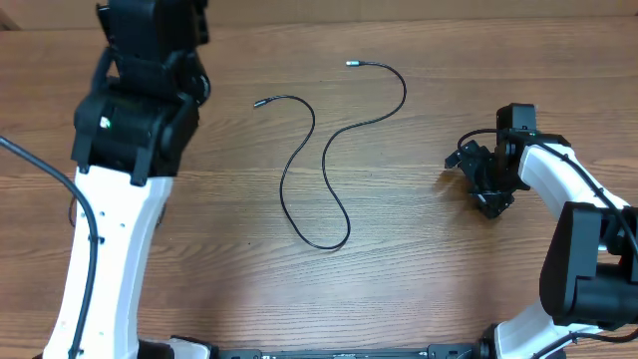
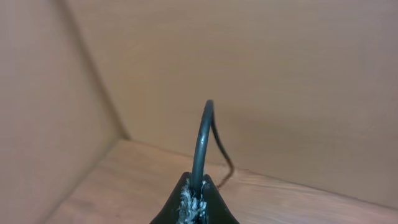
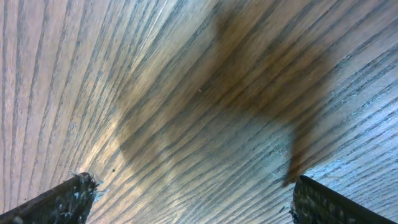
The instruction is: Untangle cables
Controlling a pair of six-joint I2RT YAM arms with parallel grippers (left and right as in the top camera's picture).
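The loose cable (image 1: 325, 160) lies clear of the held cable (image 2: 200, 144), so my left gripper keeps moving the held cable away and will let it go well apart.
One thin black cable (image 1: 283, 179) lies loose on the wooden table in an S-shaped curve, with a silvery plug (image 1: 351, 63) at the far end and another plug (image 1: 257, 103) to its left. My left gripper (image 2: 198, 186) is shut on a second black cable (image 2: 202, 134), which arches up and drops behind toward the wooden table. In the overhead view that gripper is out of sight past the top edge. My right gripper (image 3: 196, 199) is open just above bare wood, right of the loose cable, with nothing between its fingers (image 3: 78, 193).
Plain beige walls (image 2: 280, 74) meet in a corner around the left gripper. The right arm (image 1: 558, 179) reaches in from the right edge of the table (image 1: 419, 279). The left arm's white link (image 1: 110, 259) runs down the left side.
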